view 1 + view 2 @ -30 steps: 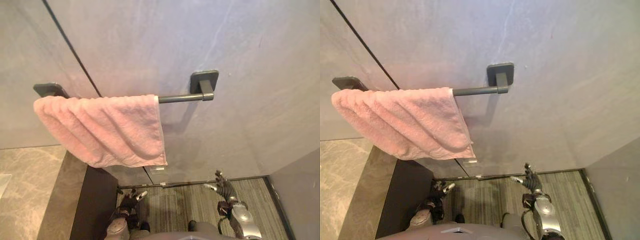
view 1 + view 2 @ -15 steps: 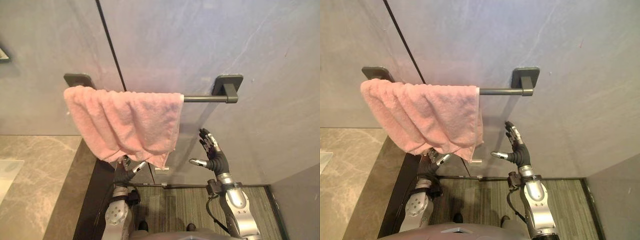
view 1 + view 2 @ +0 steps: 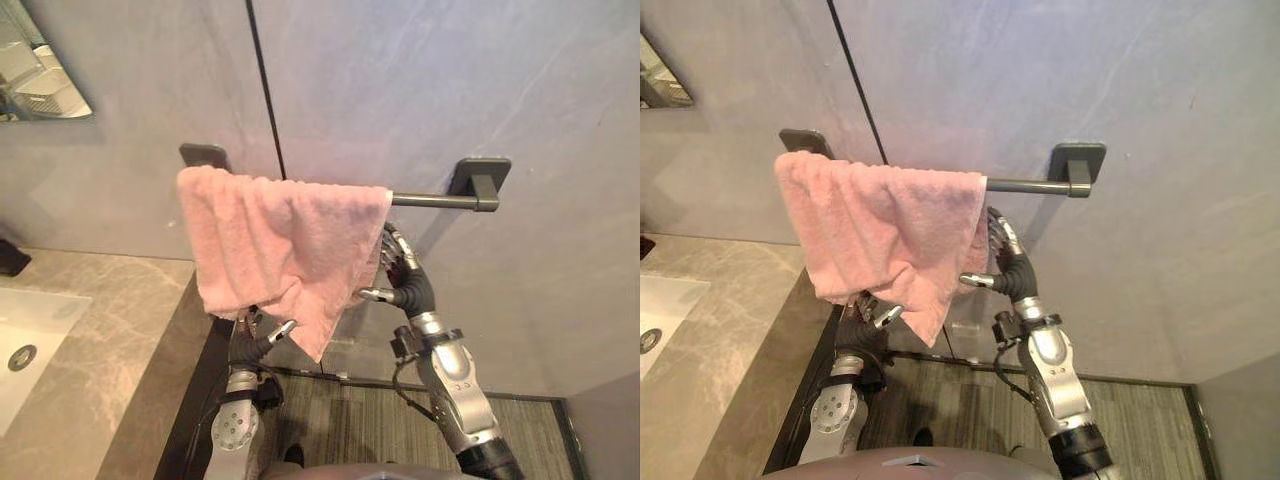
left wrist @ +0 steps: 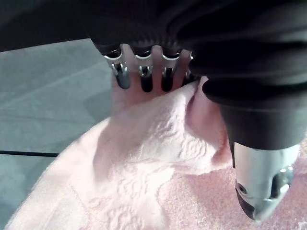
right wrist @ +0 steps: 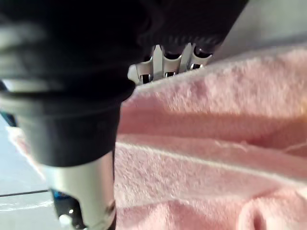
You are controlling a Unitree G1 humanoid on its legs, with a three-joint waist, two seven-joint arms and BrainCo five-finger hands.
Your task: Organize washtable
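My gripper will make the pink towel (image 3: 300,245) spread along the dark bar toward the bar's clear end when it pulls the towel's edge, because the towel's loose folds (image 3: 250,215) are bunched over the bar.
A pink towel (image 3: 280,240) hangs bunched over a dark bar (image 3: 435,200) on the grey wall. My left hand (image 3: 248,345) is raised under the towel's lower hem. In the left wrist view a fold of the towel (image 4: 144,167) lies between its straight fingers (image 4: 144,79) and thumb, so the hand is open. My right hand (image 3: 410,290) is at the towel's right edge, just below the bar, and is open too. Its fingers reach up behind the edge and its thumb (image 5: 81,191) points across the front of the cloth (image 5: 216,143).
A marbled stone counter (image 3: 100,340) with a white sink (image 3: 25,340) lies at the left, above a dark cabinet side (image 3: 195,400). A mirror (image 3: 40,70) hangs at the upper left. Striped floor (image 3: 350,420) lies below the bar.
The camera has swung left, bringing the sink and mirror into view. Both hands have risen from near the floor to the towel, the right one to its right edge.
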